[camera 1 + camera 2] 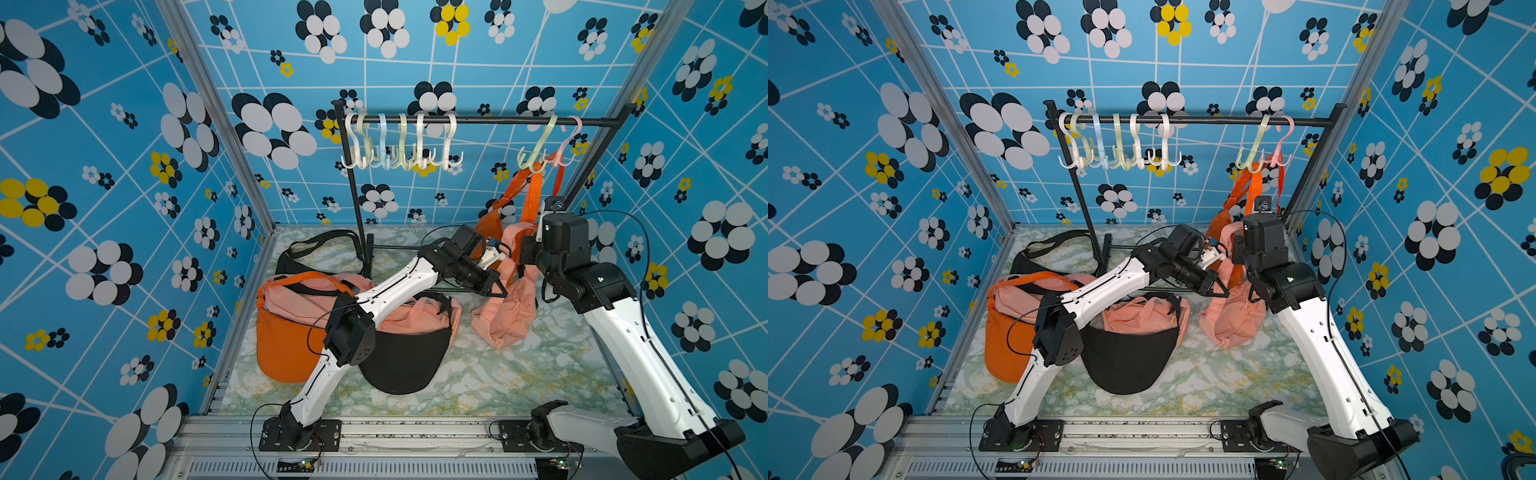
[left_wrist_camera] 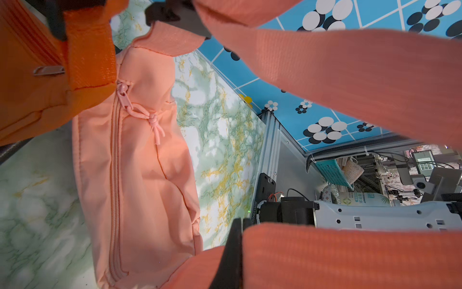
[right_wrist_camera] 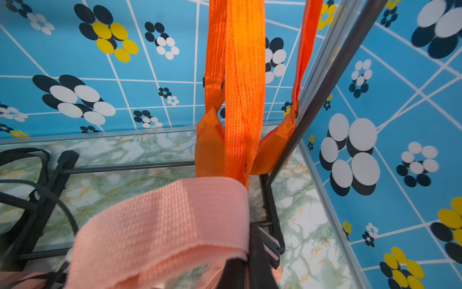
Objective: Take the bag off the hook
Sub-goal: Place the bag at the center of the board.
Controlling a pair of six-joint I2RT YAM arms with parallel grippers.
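The pink strap (image 1: 518, 232) is clear of the green hook, so the robot's right gripper goes on lowering the strap to the salmon-pink bag (image 1: 512, 316) before it lets go there.
A salmon-pink bag (image 1: 507, 309) (image 1: 1231, 320) (image 2: 140, 162) sags onto the marble table below the rack's right end, clear of the hooks. My left gripper (image 2: 238, 246) (image 1: 500, 291) is shut on its pink strap (image 2: 337, 75) low beside the bag. My right gripper (image 3: 250, 265) (image 1: 527, 251) is shut on the strap's loop (image 3: 162, 225) higher up. Behind them an orange bag (image 1: 492, 220) (image 3: 210, 147) hangs by orange straps (image 3: 243, 87) from the green hook (image 1: 538, 145) and the pink hook (image 1: 568, 139) on the black rail.
Several empty hooks (image 1: 399, 141) crowd the rail's left end. The rack's black post (image 1: 357, 199) and base bars (image 3: 125, 166) stand on the table. An orange bag (image 1: 282, 336) and two black bags (image 1: 403, 361) (image 1: 316, 249) lie at the left. Patterned walls close in.
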